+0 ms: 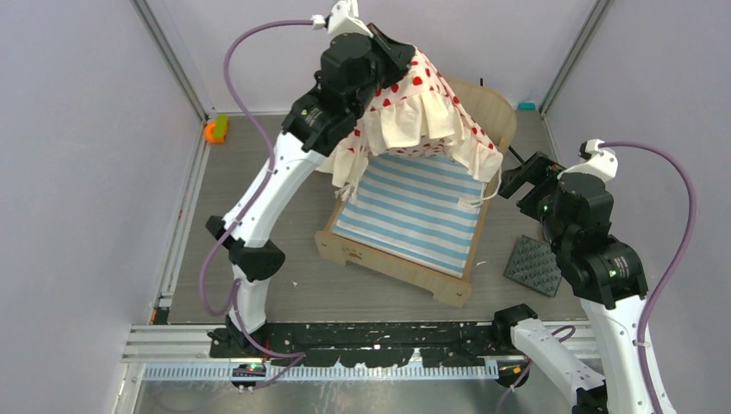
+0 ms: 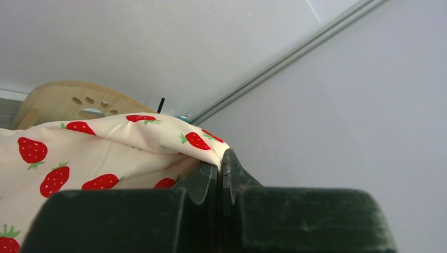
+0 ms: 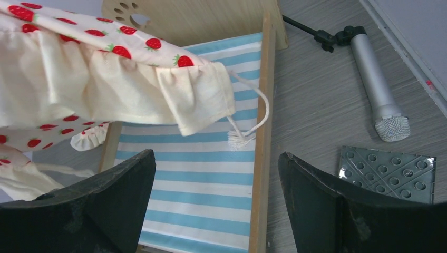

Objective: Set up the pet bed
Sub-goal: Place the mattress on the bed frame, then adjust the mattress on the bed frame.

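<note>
The bedding hangs bunched (image 1: 422, 108) from my left gripper. I should let it down over the striped mattress (image 1: 418, 207) and then use both grippers to pull its side edges toward the footboard.
The pet bed (image 1: 349, 248) is a light-wood frame with a blue-white striped mattress (image 1: 414, 207), in the middle of the table. My left gripper (image 1: 398, 50) is shut on the cream, red-printed ruffled bedding (image 1: 422, 112) and holds it high above the far end of the bed, so that it hangs like a tent. In the left wrist view the cloth (image 2: 132, 142) is pinched between the fingers (image 2: 234, 171). My right gripper (image 1: 515, 179) is open and empty beside the bed's right rail (image 3: 261, 132). The bedding's corner and tie cord (image 3: 248, 134) hang in front of it.
A dark studded square mat (image 1: 539, 266) lies right of the bed, also in the right wrist view (image 3: 390, 171). A silver microphone on a black stand (image 3: 377, 89) lies on the floor beyond it. An orange and green object (image 1: 215, 129) sits at the far left.
</note>
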You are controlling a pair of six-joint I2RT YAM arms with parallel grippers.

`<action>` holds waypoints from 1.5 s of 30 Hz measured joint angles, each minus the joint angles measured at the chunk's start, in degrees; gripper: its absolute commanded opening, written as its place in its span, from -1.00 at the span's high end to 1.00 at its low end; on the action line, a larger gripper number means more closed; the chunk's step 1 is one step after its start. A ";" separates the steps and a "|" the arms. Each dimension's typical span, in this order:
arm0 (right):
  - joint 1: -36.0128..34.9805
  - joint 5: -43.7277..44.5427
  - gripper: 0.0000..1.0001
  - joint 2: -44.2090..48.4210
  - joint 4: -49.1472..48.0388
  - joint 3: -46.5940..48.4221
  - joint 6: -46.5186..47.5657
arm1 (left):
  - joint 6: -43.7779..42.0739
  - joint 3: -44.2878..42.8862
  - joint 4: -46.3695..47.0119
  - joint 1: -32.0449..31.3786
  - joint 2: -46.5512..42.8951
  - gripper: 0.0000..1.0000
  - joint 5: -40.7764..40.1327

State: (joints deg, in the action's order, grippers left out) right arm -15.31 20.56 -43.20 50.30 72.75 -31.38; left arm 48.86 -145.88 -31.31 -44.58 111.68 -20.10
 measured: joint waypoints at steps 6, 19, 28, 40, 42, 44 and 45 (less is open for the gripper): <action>0.00 1.97 -0.81 0.13 0.94 -0.31 0.22 | 1.68 -0.37 5.27 -1.81 5.40 1.00 -3.69; 0.00 10.14 -0.80 5.33 2.54 -1.66 1.44 | 0.87 1.14 12.44 -6.51 8.15 -0.01 -7.56; 0.00 10.43 -0.81 4.85 4.61 -1.66 1.77 | -6.67 18.95 2.10 -14.47 4.11 -0.99 -10.73; 0.00 -0.81 -0.81 0.44 6.82 -1.84 2.80 | -20.92 28.94 -16.59 -10.86 -15.63 -0.99 -11.74; 0.00 -2.99 -0.81 0.24 7.37 -2.29 2.73 | -22.18 33.20 -16.92 -10.16 -20.44 -0.99 -10.78; 0.00 -5.81 -0.82 0.17 7.87 -2.99 2.45 | -22.27 38.91 -17.18 -8.26 -25.03 -0.98 -10.01; 0.00 -7.63 -0.82 0.13 7.96 -3.52 2.21 | -21.92 42.18 -17.25 -7.02 -27.10 -0.95 -8.90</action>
State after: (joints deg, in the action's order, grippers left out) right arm -15.31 12.93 -43.07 58.26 69.23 -29.17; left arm 26.94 -103.70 -48.56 -51.59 84.58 -28.99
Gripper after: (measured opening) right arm 0.904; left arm 0.996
